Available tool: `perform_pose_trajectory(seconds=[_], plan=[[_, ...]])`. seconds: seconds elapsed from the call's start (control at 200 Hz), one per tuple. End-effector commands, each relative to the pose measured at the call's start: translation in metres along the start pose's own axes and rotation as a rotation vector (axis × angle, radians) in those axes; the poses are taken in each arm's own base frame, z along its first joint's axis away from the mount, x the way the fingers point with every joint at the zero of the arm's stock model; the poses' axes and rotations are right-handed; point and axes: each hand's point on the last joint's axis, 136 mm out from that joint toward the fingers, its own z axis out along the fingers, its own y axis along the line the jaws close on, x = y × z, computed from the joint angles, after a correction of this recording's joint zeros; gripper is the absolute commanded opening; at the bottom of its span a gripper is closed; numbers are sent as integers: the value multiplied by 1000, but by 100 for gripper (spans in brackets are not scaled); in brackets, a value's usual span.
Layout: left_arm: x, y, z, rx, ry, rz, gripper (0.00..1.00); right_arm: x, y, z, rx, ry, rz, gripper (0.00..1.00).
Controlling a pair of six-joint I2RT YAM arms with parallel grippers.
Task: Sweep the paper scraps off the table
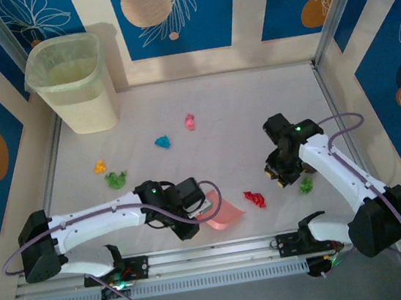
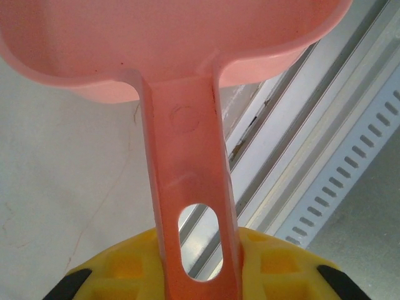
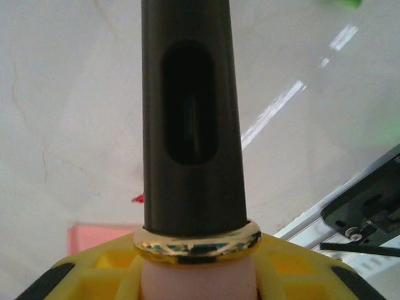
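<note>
I should swing the brush back and sweep toward the dustpan (image 1: 230, 215), because the green scrap (image 1: 306, 185) beside my right gripper lies beyond the red scrap as seen from the dustpan.
Several paper scraps lie on the table (image 1: 253, 99): pink (image 1: 190, 122), cyan (image 1: 162, 142), orange (image 1: 100, 165), green (image 1: 116, 179), red (image 1: 254, 199) and another green (image 1: 306, 185). My left gripper (image 1: 196, 208) (image 2: 197, 272) is shut on the handle (image 2: 187, 181) of a pink dustpan (image 1: 222, 212) (image 2: 169, 37), which rests near the front rail, left of the red scrap. My right gripper (image 1: 281, 170) (image 3: 197, 275) is shut on a brush with a black handle (image 3: 190, 125) and a gold ring (image 3: 197, 242), hovering between the red scrap and the right green one. The red scrap (image 3: 137, 199) peeks out beside the handle.
A pale bin (image 1: 73, 82) with a liner stands at the back left corner. The aluminium front rail (image 1: 221, 249) (image 2: 300, 144) runs just in front of the dustpan. Patterned walls close the back and sides. A corner of the dustpan (image 3: 100, 236) shows in the right wrist view.
</note>
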Motion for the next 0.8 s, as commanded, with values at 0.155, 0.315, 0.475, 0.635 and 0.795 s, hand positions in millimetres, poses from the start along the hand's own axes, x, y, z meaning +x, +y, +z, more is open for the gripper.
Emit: perform_pose_trajectory(seconds=[0.155,0.315,0.475,0.635,0.795], plan=[[-6,-5,0,6,-20,19,0,45,55,-14,-81,115,-67,0],[-8,0,2,-23,-32,10,0,56,72,-30,-94,87,-163,0],[-12,4,3,-44,-61,-9,0,53,62,-47,-96,35,-207,0],[-19,-1,1,-14,-114,-29,0,29,20,-71,-76,-110,-121,0],[-14,4,8,-52,-103,-40,0,24,-20,-75,-7,-123,-57,0]])
